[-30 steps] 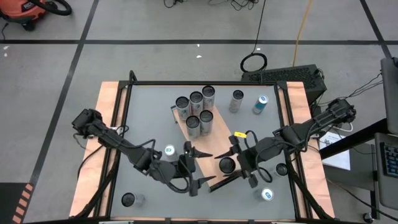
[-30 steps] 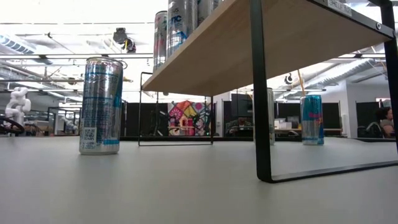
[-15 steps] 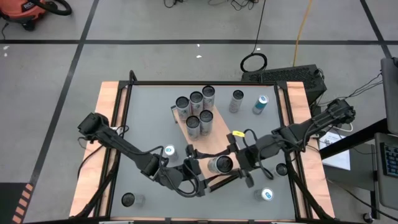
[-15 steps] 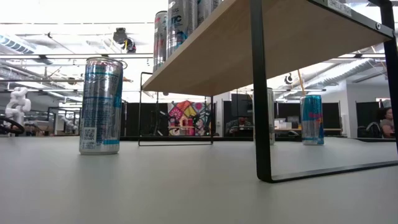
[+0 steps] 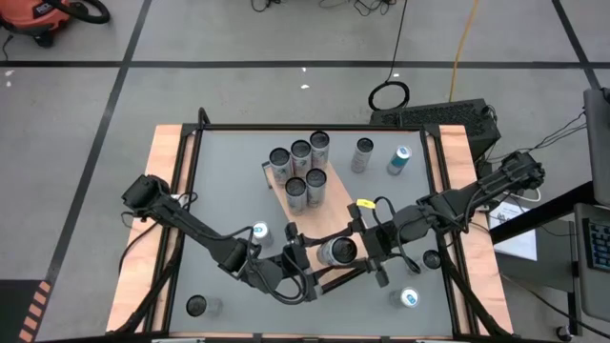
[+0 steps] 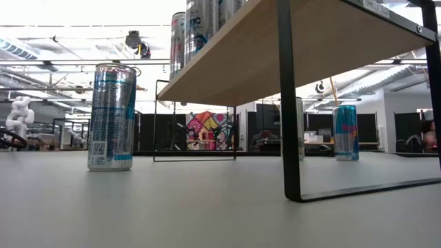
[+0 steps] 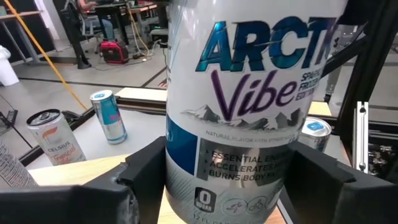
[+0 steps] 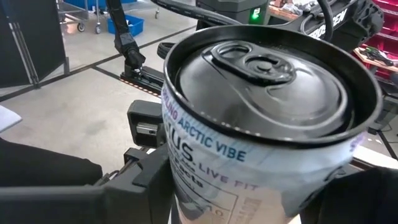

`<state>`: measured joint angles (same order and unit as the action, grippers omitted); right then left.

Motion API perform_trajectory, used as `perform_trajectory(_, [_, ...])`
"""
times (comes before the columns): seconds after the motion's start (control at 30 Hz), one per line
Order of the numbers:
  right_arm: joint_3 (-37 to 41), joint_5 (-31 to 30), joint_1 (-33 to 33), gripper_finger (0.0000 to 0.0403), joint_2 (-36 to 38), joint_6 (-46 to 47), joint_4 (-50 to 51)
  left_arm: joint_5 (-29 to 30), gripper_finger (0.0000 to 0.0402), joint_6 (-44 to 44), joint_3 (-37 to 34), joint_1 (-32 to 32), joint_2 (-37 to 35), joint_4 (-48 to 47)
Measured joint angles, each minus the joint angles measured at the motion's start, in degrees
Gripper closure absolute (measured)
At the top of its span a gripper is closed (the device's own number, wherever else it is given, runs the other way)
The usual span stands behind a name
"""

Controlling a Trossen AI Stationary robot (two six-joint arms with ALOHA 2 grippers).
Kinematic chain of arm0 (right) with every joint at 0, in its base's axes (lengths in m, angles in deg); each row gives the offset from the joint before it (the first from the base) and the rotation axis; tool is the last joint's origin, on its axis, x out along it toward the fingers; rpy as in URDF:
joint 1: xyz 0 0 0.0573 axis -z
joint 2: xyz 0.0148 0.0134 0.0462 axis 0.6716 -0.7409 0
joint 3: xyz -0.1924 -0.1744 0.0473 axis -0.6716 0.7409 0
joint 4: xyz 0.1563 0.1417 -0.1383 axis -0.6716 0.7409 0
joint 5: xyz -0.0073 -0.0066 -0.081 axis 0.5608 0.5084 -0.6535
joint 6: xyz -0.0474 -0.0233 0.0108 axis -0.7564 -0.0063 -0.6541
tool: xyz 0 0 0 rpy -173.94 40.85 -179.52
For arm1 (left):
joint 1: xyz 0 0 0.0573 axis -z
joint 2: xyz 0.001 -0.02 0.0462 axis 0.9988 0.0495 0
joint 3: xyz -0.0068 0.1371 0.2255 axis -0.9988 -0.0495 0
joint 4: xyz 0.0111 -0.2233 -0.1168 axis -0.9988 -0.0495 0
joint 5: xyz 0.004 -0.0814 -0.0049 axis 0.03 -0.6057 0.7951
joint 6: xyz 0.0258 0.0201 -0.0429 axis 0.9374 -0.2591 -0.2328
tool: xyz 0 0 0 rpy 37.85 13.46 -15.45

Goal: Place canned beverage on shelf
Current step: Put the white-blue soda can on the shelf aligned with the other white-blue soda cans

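The can's top is tilted in my right gripper. Next, my right gripper opens and grips the can squarely by its upper body while my left gripper keeps the can steady.
A silver-and-blue canned beverage stands over the near end of the shelf, a light wood board raised on black legs. My left gripper comes at the can from the table's left, my right gripper from the right, and both are shut on it. The can fills the left wrist view and the right wrist view. Several more cans stand upright on the shelf's far end. The can's base is hidden, so I cannot tell whether it rests on the board. My left gripper pinches the can's lower side wall between its two fingers. They come roughly level from the table's left. The can is upright with its printed side toward this wrist. My right gripper pinches the can's body below the top rim between its two fingers. They come roughly level from the table's right. The can's top shows, leaning slightly.
Loose cans stand on the grey tabletop: one left of the shelf, two at the far right, one near left, two near right. In the low view the shelf's black leg stands between cans.
My left gripper has moved toward the table's right and down, up to the can, and its wide-open fingers have shut around the can's sides. The can, held by my right gripper, has tipped slightly from straight upright. My right gripper has stayed in place.
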<state>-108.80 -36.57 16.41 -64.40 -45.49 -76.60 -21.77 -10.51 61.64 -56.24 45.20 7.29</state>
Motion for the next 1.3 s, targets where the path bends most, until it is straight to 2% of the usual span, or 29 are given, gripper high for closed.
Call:
perform_trajectory(0.3, [0.0,0.0,0.0,0.0186,0.0,0.6,0.3,0.0,0.0151,-0.3,0.0,0.0,0.0,0.0])
perform_trajectory(0.63, [-2.1,-0.7,0.0,0.0116,1.4,6.7,1.8,-0.4,0.0152,-1.3,0.0,0.0,0.1,0.0])
perform_trajectory(0.77, [-4.2,-2.6,-0.1,0.0105,1.6,6.9,4.1,-0.3,0.0152,-2.7,0.0,-0.2,0.1,0.3])
perform_trajectory(0.97, [-5.2,-2.6,-0.1,0.0122,1.6,6.1,5.5,-0.2,0.0153,-2.4,0.0,-0.2,0.1,0.1])
perform_trajectory(1.3, [-5.2,-2.3,-0.1,0.0186,1.6,5.3,5.5,-0.1,0.0149,-2.5,0.0,-0.2,0.1,0.2])
